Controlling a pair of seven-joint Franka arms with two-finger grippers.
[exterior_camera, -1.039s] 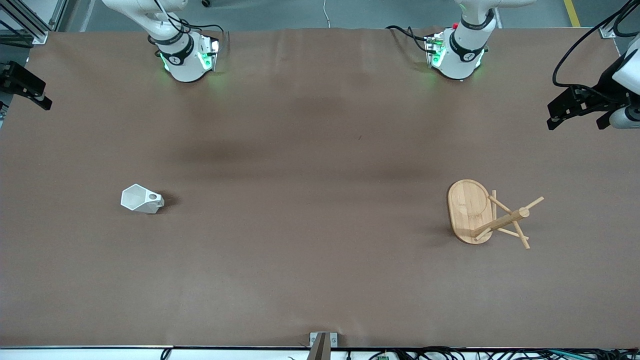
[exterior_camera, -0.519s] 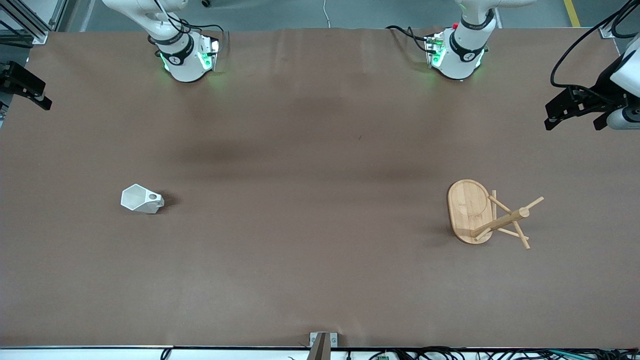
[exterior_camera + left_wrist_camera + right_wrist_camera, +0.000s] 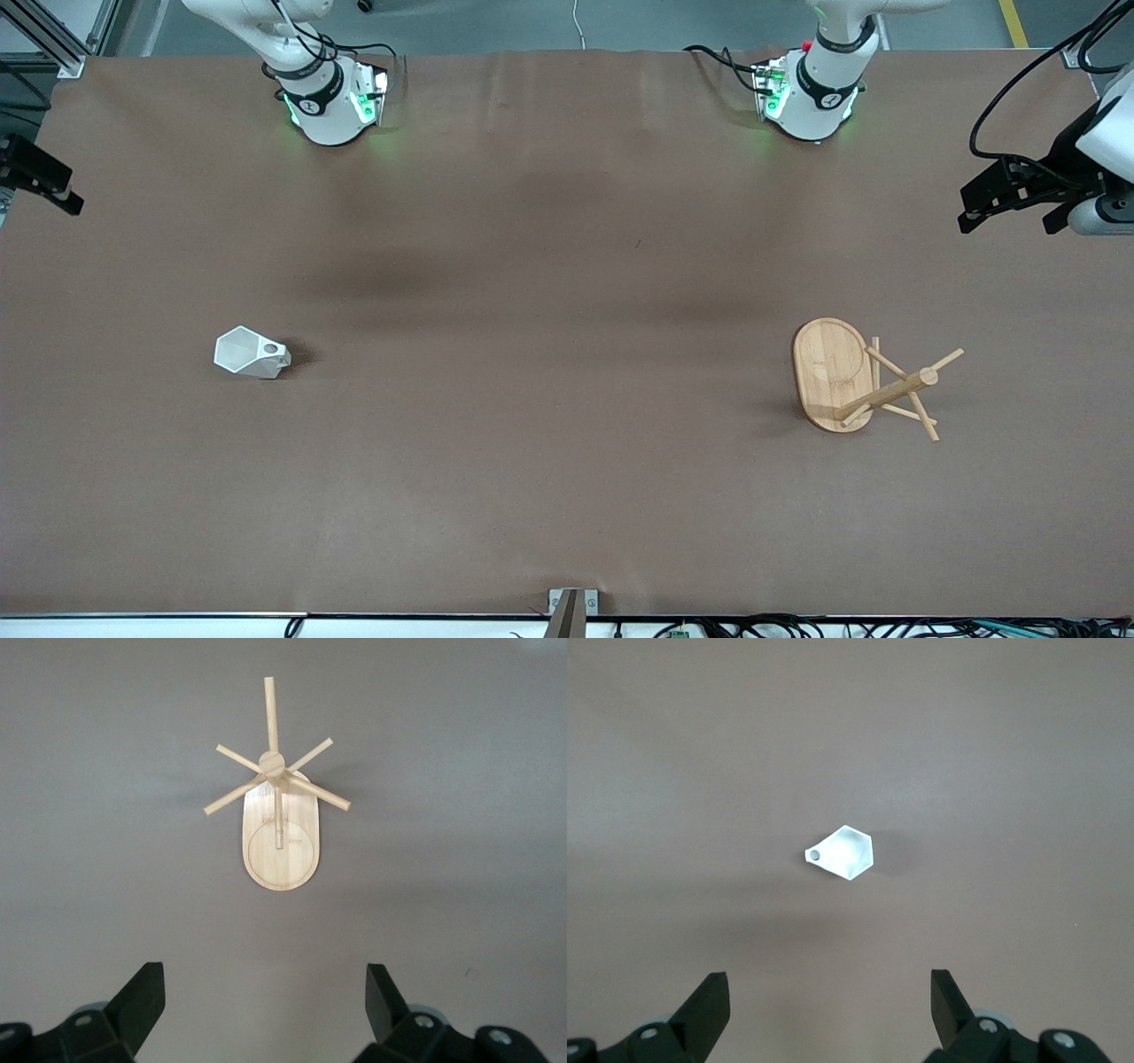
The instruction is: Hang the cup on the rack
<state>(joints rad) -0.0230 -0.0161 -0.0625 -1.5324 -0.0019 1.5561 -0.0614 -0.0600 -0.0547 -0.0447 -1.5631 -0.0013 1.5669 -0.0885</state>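
Observation:
My right gripper keeps moving in until its fingers straddle the cup's side (image 3: 871, 851) opposite the handle with the hole, since the white cup's open rim (image 3: 847, 853) faces it.
The white faceted cup (image 3: 251, 353) stands on the brown table toward the right arm's end, with its hexagonal rim facing up and its holed handle facing the table's middle. It also shows in the right wrist view (image 3: 843, 853). My right gripper (image 3: 42, 180) (image 3: 828, 988) hangs open and empty, high over that end's table edge. The bamboo rack (image 3: 831, 372) stands upright toward the left arm's end, with its pegs spread round the post (image 3: 895, 388). My left gripper (image 3: 1008, 213) (image 3: 263, 983) hangs open and empty, high over that end, apart from the rack (image 3: 279, 837).
The two arm bases (image 3: 328, 102) (image 3: 811, 97) stand along the table edge farthest from the front camera. A small metal bracket (image 3: 571, 607) sits at the edge nearest to that camera. Cables run along that same edge.
The left gripper has drifted a little toward the table's middle. The right gripper has shifted slightly along its table edge. The cup and the rack have not moved.

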